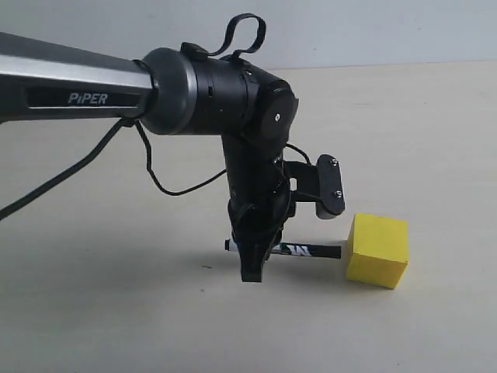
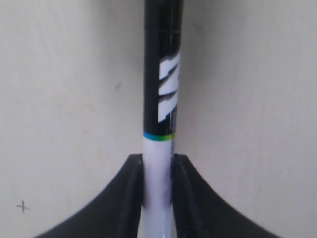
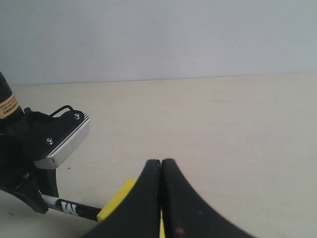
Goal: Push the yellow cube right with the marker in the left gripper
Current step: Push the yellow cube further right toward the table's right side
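The black end of the marker is at the left side (image 1: 349, 256) of the yellow cube, so my left gripper should keep moving right to push the cube further toward the table's right side.
My left gripper (image 1: 252, 270) hangs low over the table, shut on the marker (image 1: 307, 251), which lies level and points right. The fingers clamp its white barrel (image 2: 157, 178), and the black label with white letters (image 2: 167, 89) runs out ahead. The yellow cube (image 1: 377, 250) stands on the table just right of the marker's black end, which reaches its left face; I cannot tell whether they touch. In the right wrist view the cube (image 3: 116, 200) is mostly hidden behind my right gripper (image 3: 161, 163), which is shut with nothing held. The marker (image 3: 74, 209) meets the cube's edge there.
The beige table (image 1: 435, 140) runs back to a pale wall (image 1: 373, 31). The left arm's silver tube (image 1: 70, 85) and a black cable (image 1: 163, 183) cross the left side. A black camera mount (image 3: 64, 139) juts from the left wrist above the marker.
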Controlling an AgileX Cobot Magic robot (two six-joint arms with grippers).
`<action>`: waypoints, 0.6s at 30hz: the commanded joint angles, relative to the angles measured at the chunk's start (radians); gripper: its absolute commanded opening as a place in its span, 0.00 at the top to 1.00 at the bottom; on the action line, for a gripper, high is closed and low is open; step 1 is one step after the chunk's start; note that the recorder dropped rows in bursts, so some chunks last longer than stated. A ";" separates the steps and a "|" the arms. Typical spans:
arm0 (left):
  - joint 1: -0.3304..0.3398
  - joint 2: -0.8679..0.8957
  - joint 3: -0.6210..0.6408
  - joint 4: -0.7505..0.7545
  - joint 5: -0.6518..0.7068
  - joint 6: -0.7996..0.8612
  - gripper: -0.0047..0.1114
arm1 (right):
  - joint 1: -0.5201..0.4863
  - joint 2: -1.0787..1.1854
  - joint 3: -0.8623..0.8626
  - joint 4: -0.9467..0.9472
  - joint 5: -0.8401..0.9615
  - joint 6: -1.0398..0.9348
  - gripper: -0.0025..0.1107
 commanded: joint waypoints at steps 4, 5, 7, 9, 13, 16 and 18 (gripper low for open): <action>0.080 -0.004 -0.007 0.029 0.078 -0.021 0.96 | 0.001 -0.005 0.004 -0.001 -0.007 -0.004 0.98; 0.081 -0.004 -0.007 0.029 0.070 -0.021 0.96 | 0.001 -0.005 0.004 -0.001 -0.007 -0.004 0.98; 0.077 -0.004 -0.007 0.029 0.054 -0.021 0.96 | 0.001 -0.005 0.004 -0.001 -0.007 -0.004 0.98; 0.048 -0.004 -0.007 0.029 0.022 -0.010 0.96 | 0.001 -0.005 0.004 -0.001 -0.007 -0.004 0.98; -0.027 0.005 -0.034 0.017 -0.023 0.013 0.96 | 0.001 -0.005 0.004 -0.001 -0.007 -0.004 0.98; -0.062 0.026 -0.085 -0.030 0.003 0.038 0.96 | 0.001 -0.005 0.004 -0.001 -0.007 -0.004 0.98; -0.067 0.037 -0.111 -0.032 0.025 0.038 0.96 | 0.001 -0.005 0.004 -0.001 -0.007 -0.004 0.98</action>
